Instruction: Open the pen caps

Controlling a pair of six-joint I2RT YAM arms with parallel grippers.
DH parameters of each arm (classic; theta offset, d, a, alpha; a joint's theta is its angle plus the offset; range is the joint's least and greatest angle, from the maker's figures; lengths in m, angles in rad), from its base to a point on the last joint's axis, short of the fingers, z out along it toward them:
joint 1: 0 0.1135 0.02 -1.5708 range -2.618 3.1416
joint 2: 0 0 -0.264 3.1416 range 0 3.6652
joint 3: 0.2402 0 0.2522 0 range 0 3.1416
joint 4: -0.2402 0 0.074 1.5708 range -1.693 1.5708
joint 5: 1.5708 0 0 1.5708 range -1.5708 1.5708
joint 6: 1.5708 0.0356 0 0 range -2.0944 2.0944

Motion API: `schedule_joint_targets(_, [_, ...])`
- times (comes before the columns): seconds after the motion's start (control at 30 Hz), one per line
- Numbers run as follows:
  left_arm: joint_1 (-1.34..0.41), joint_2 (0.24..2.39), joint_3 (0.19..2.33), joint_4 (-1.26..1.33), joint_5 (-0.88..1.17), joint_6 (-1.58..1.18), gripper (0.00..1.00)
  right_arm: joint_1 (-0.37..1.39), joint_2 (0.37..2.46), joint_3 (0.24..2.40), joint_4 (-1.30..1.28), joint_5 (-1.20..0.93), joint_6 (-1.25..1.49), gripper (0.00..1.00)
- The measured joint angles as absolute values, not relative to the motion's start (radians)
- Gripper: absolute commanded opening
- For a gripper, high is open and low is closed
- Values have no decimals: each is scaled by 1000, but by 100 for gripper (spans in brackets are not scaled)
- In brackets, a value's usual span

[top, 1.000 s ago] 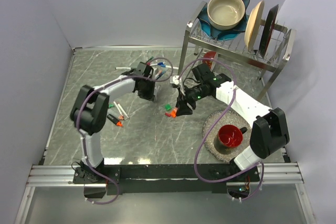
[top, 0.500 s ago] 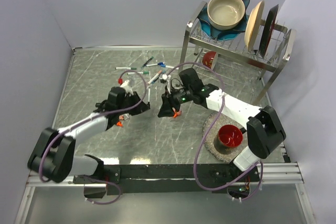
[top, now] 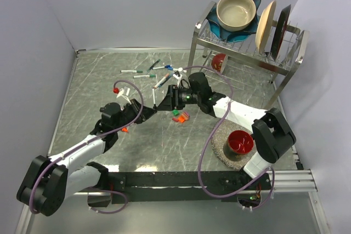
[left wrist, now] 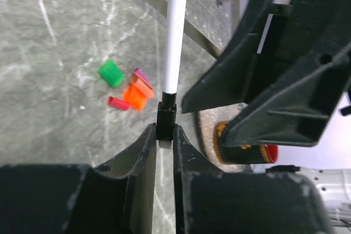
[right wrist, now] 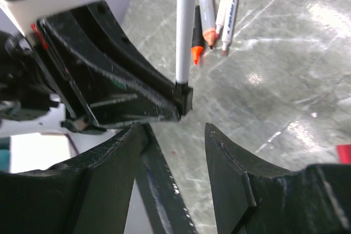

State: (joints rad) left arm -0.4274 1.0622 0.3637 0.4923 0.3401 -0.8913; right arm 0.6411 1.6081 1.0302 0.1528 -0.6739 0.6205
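Observation:
Next, I take the end with the cap with my right gripper, because my left gripper is on the white marker's black cap (left wrist: 166, 119). My left gripper can then move to the marker's body (left wrist: 175, 34).
My left gripper (left wrist: 165, 130) is shut on the black pen cap (left wrist: 165, 123) of a white marker (left wrist: 176, 31), whose barrel sticks out away from the jaws. In the top view it (top: 147, 110) holds the marker above the table's middle. My right gripper (right wrist: 175, 130) is open, its jaws just short of the same black cap (right wrist: 184, 95), facing the left gripper; in the top view it (top: 163, 101) sits right next to it. Loose caps lie on the table: green (left wrist: 111, 73), orange (left wrist: 134, 97), pink (left wrist: 141, 75) and red (left wrist: 118, 103).
Several markers (top: 149, 72) lie at the back of the table, more by the left arm (top: 124, 128). A dish rack (top: 247, 47) with a bowl and plates stands back right. A red cup (top: 239, 142) sits on a round mat (top: 222, 131).
My left arm has swung back towards the near left, holding a marker by its black cap. My right gripper has moved left and now faces it.

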Motion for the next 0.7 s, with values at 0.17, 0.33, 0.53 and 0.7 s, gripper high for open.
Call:
schedule_joint_targets(0.17, [-438, 1064, 363, 536, 367, -907, 1, 641, 1609, 1026, 182, -674, 667, 57])
schedule_joint_targets(0.33, [-448, 1081, 363, 574, 402, -908, 1, 641, 1614, 1026, 183, -672, 676, 57])
schedule_joint_targets(0.53, [-455, 1113, 363, 609, 430, -912, 1, 633, 1622, 1026, 182, -673, 680, 51])
schedule_joint_targets(0.7, [-459, 1114, 363, 618, 430, -912, 1, 625, 1622, 1026, 194, -689, 692, 43])
